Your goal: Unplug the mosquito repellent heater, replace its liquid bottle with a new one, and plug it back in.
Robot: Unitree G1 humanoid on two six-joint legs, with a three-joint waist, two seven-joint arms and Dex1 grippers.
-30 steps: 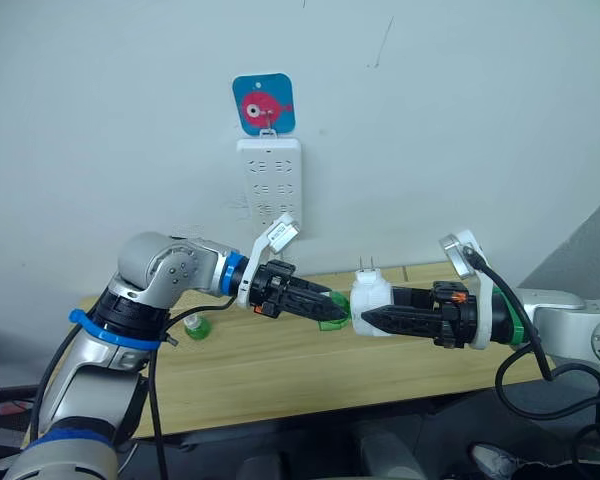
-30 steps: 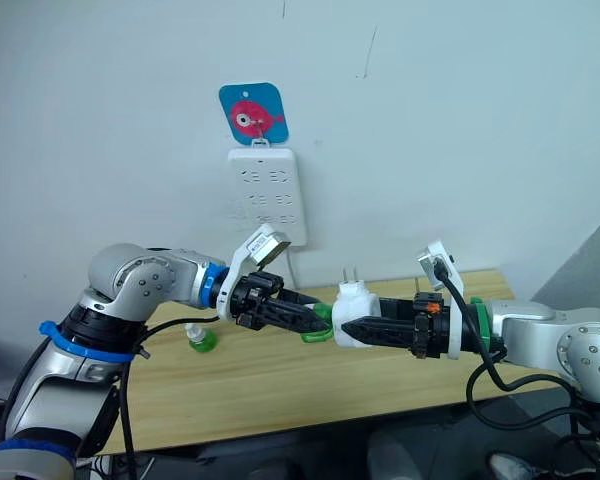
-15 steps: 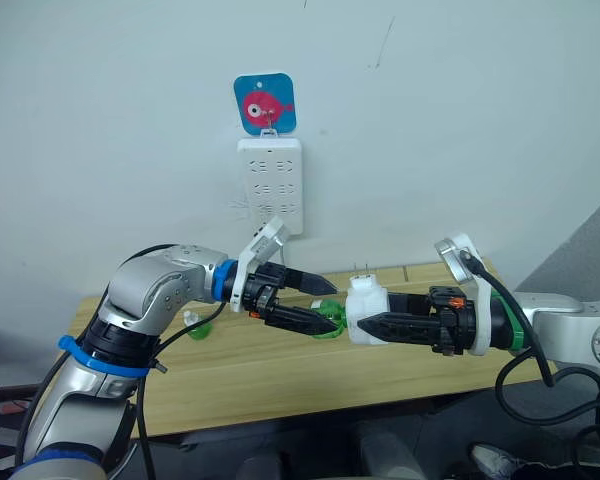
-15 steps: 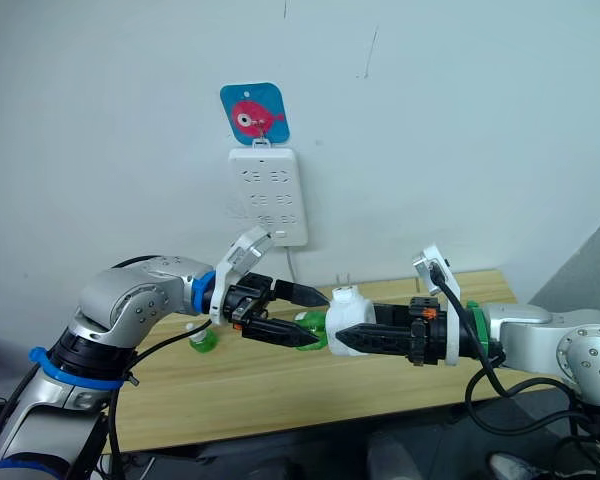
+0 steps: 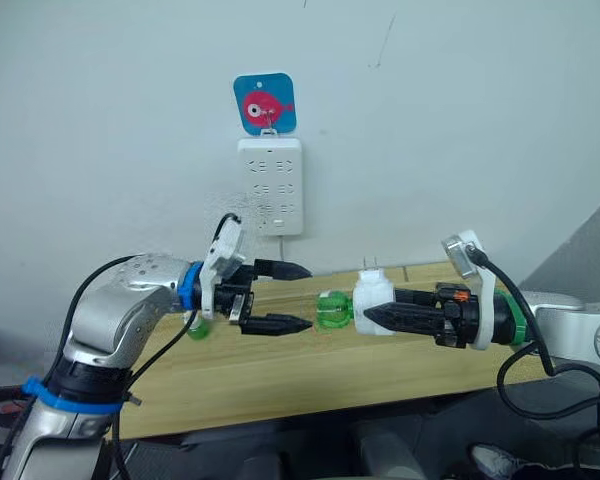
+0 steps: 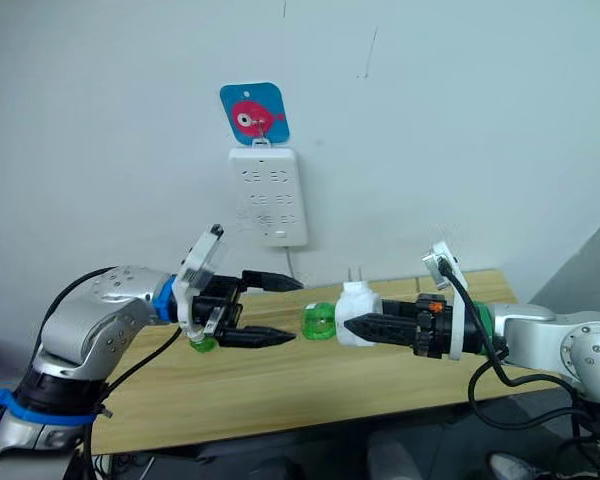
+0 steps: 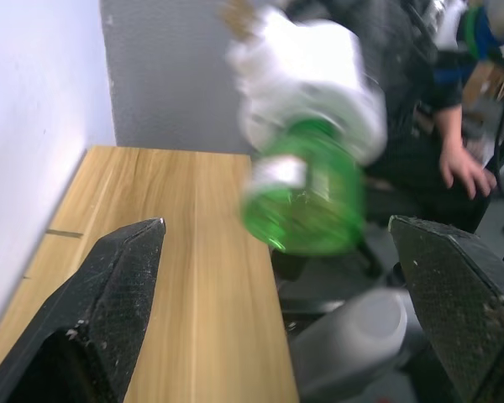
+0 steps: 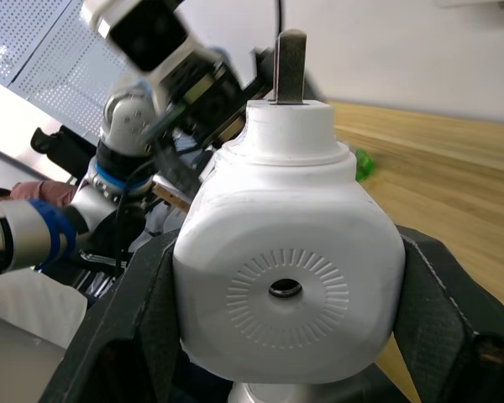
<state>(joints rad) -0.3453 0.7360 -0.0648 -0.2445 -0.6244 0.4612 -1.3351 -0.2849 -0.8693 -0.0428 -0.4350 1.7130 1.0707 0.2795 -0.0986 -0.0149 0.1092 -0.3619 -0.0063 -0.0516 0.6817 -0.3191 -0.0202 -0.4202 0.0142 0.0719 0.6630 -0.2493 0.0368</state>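
Observation:
I expect the bottle (image 5: 333,310) to bring out a hidden dark wick when I pull it away, because the green bottle's neck (image 5: 353,308) is sunk inside the heater.
My right gripper (image 5: 368,316) is shut on the white mosquito repellent heater (image 5: 373,300) and holds it sideways in the air above the table, its two prongs (image 8: 290,52) pointing up. A green liquid bottle (image 5: 332,308) sticks out of the heater's end toward my left arm. My left gripper (image 5: 310,296) is open just to the left of that bottle, apart from it, with nothing between its fingers. In the left wrist view the green bottle (image 7: 307,197) and heater (image 7: 311,92) float ahead of the spread fingers (image 7: 109,294). Another green bottle (image 6: 202,343) stands upright on the table behind my left gripper.
A white multi-socket power strip (image 5: 270,186) hangs on the wall under a blue fish tag (image 5: 263,103). The wooden table (image 5: 280,385) runs below both arms. A person's hand (image 7: 462,168) shows beyond the table in the left wrist view.
My left gripper, shut on the green bottle a second ago, has opened and drawn back to the left. The bottle stays on the heater in my right gripper.

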